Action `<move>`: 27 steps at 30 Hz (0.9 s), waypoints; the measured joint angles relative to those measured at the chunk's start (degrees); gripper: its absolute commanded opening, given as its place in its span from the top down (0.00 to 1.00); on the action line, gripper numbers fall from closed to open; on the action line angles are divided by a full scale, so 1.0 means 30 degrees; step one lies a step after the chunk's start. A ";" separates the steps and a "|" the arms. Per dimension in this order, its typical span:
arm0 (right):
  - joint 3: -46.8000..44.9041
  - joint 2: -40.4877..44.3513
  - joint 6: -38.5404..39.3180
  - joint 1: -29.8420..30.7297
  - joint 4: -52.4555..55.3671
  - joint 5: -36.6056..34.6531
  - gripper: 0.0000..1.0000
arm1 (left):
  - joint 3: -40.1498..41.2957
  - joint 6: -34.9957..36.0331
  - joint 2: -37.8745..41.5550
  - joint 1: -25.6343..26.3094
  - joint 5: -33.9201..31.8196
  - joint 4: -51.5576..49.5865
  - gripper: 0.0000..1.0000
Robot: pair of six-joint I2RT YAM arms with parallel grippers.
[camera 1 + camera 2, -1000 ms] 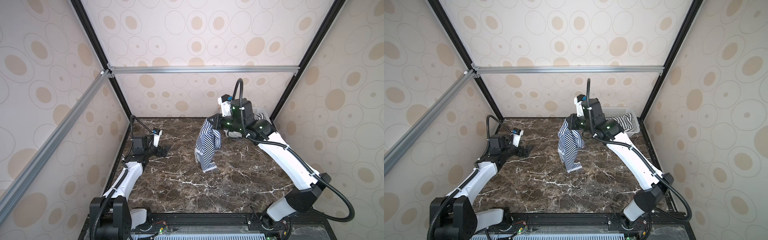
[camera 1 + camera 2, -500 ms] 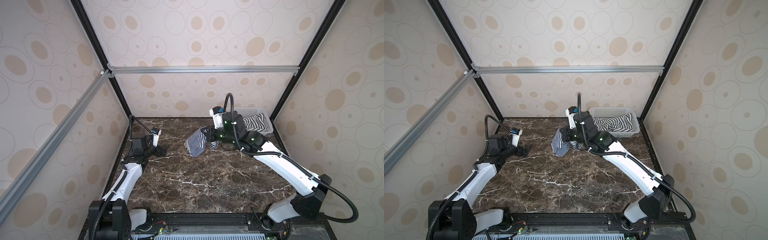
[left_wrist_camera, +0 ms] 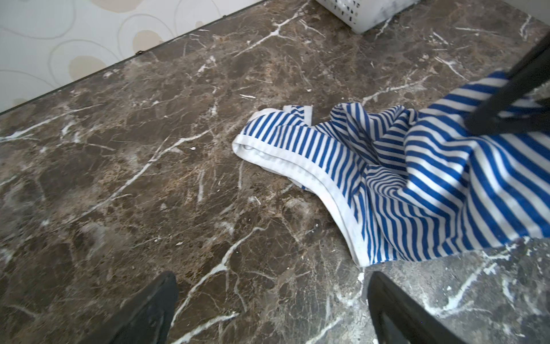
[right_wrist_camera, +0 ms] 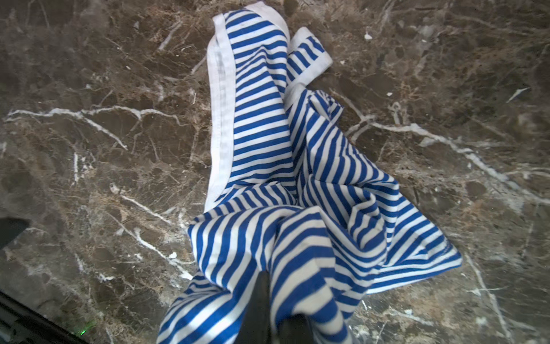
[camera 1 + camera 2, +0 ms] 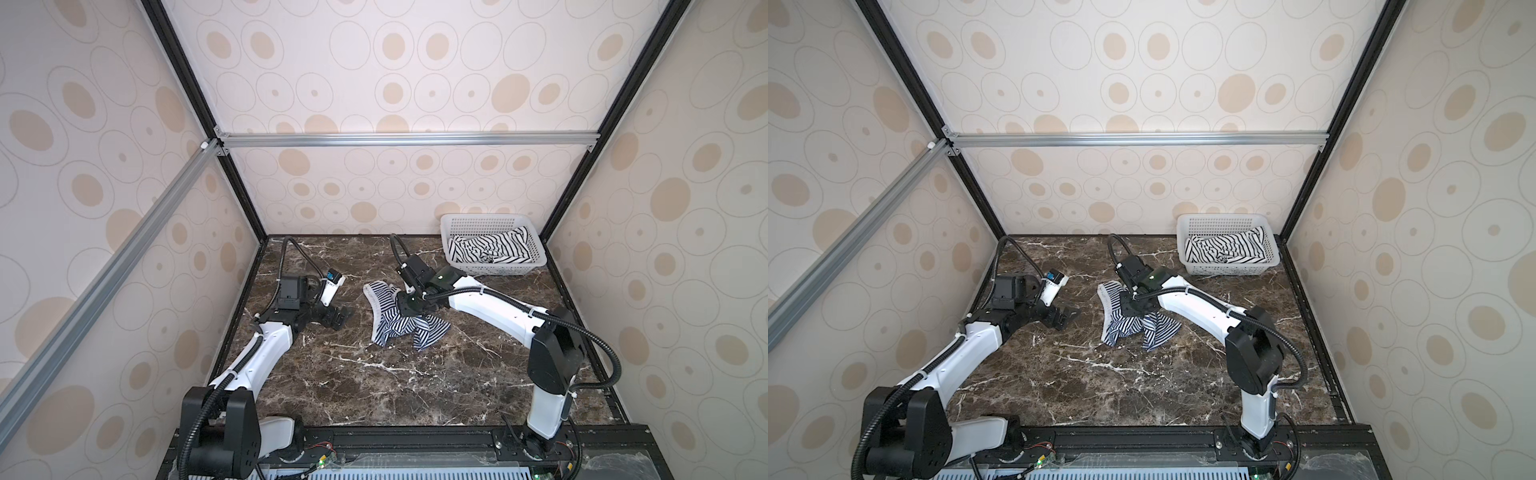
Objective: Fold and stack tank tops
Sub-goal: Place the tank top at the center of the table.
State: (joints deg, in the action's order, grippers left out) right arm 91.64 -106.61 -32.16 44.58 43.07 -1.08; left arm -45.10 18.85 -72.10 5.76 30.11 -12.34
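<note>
My left gripper should grab the tank top by its near side [image 5: 384,336], and both grippers should pull it open before folding, because the blue-and-white striped tank top lies bunched [image 4: 298,235] around my right gripper.
The densely blue-and-white striped tank top [image 5: 386,322] [image 5: 1121,326] lies crumpled on the marble table [image 5: 374,386], near the middle. My right gripper [image 5: 409,309] [image 4: 273,309] is shut on a fold of it, low over the table, with cloth bunched round the fingers [image 4: 259,297]. The wider-striped tank top [image 5: 490,249] [image 5: 1225,249] is heaped in the white basket [image 5: 453,220]. My left gripper [image 5: 338,318] [image 3: 272,283] hovers open above the table, to the left of the crumpled top [image 3: 416,184] and apart from it, holding nothing.
The white perforated basket [image 5: 1187,224] stands in the back right corner of the table; its corner [image 3: 351,15] shows in the left wrist view. Patterned walls and black frame posts close in the back and both sides.
My right arm has come down and toward the left with the densely striped top, which hung in the air before and now lies on the marble. The left arm has moved a little to the right, toward the crumpled top.
</note>
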 measured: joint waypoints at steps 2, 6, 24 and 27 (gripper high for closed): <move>0.0000 0.0000 -0.0233 -0.0051 -0.0240 0.0539 0.89 | 0.0109 0.0204 0.0022 0.0321 -0.0066 -0.0051 0.01; 0.0007 -0.0452 -0.1005 -0.0102 -0.1581 0.2331 0.89 | 0.0583 0.0393 0.0270 0.0678 -0.0299 -0.0087 0.01; 0.1180 -0.5049 -0.3133 -0.0291 -0.6936 0.8706 0.26 | 0.1093 0.0481 0.2310 0.1078 -0.1384 -0.0488 0.01; 0.0022 -0.3687 -0.3198 -0.0627 -0.7847 0.8961 0.26 | 0.1093 0.0554 0.2310 0.1894 -0.0991 -0.0831 0.01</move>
State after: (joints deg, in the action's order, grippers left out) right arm 91.70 -117.67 -41.76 42.70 19.53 25.80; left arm -41.82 20.51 -65.17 11.44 27.14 -14.83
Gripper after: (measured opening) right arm 0.738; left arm 0.992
